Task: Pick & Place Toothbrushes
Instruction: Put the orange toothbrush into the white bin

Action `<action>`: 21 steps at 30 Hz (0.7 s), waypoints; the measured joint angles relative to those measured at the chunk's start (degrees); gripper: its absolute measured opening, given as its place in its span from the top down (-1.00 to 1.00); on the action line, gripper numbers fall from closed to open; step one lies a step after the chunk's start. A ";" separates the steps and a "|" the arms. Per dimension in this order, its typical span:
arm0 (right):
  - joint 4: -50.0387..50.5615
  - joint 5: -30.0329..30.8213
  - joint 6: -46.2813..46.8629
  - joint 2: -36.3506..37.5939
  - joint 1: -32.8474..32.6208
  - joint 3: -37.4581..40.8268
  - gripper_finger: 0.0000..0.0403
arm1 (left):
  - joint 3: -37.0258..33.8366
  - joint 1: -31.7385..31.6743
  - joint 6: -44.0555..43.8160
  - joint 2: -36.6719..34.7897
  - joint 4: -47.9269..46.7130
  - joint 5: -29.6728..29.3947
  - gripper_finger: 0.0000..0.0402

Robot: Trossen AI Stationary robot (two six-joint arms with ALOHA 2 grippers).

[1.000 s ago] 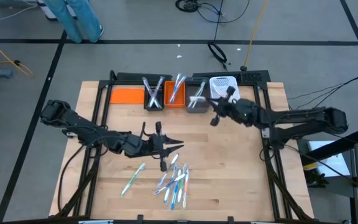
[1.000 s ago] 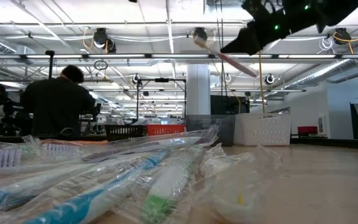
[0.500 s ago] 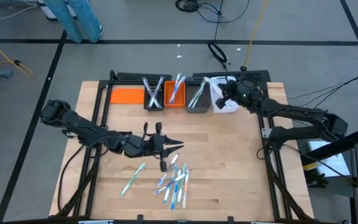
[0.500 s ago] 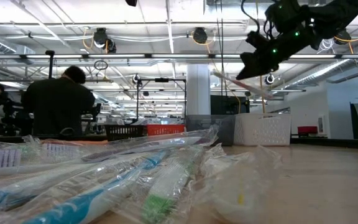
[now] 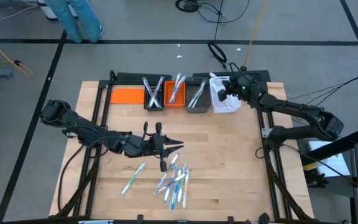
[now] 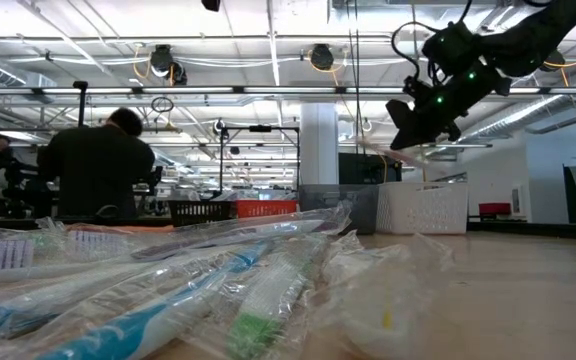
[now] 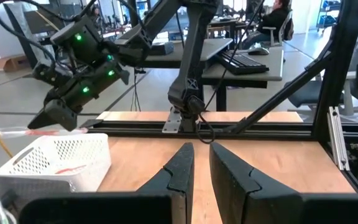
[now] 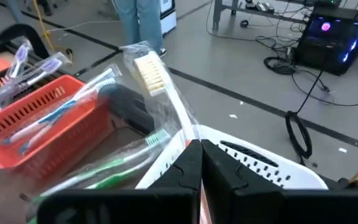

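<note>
The wrapped toothbrush (image 8: 174,104) is above the white bin's open top (image 5: 223,102). My right gripper should keep going down until its fingers reach the bin's rim, then let go of the toothbrush inside.
My right gripper (image 5: 227,92) hangs above the white bin (image 5: 224,104) at the far right of the row of bins, shut on a wrapped toothbrush (image 8: 157,87) with a pale head. In the left wrist view the toothbrush (image 7: 11,132) sticks out level above the bin (image 7: 55,155). A pile of wrapped toothbrushes (image 5: 175,179) lies flat on the wood near the front, with one more (image 5: 133,178) to its left. My left gripper (image 5: 179,145) hovers just behind the pile, its fingers a narrow gap apart and nothing between them. My right gripper pinches the toothbrush's handle (image 8: 189,133) between its two fingers, wrapper and all. The fingers slant down from the table's right side. The head end reaches out past the fingertips, and the brush lies about level, lifted clear above the white bin.
Left of the white bin stand a grey bin (image 5: 197,98), an orange bin (image 5: 174,93) and a dark bin (image 5: 153,94), each with toothbrushes, and an orange tray (image 5: 126,95). Black frame rails (image 5: 98,124) border the wood. A person (image 6: 93,165) is in the room behind.
My right gripper has carried the toothbrush toward the far right, from in front of the grey bin to above the white bin, sinking a little. It has rolled, so the brush, which slanted head-up, now lies about level.
</note>
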State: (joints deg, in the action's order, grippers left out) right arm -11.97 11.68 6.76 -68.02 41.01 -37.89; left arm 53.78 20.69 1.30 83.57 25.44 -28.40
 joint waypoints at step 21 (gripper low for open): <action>-5.45 0.22 10.40 -9.35 4.03 2.52 1.00 | 0.00 0.02 -0.17 0.00 -1.21 0.02 0.74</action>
State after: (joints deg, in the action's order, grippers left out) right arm -17.42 11.90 17.15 -77.37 45.04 -35.37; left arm 53.78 20.71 1.13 83.57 24.23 -28.38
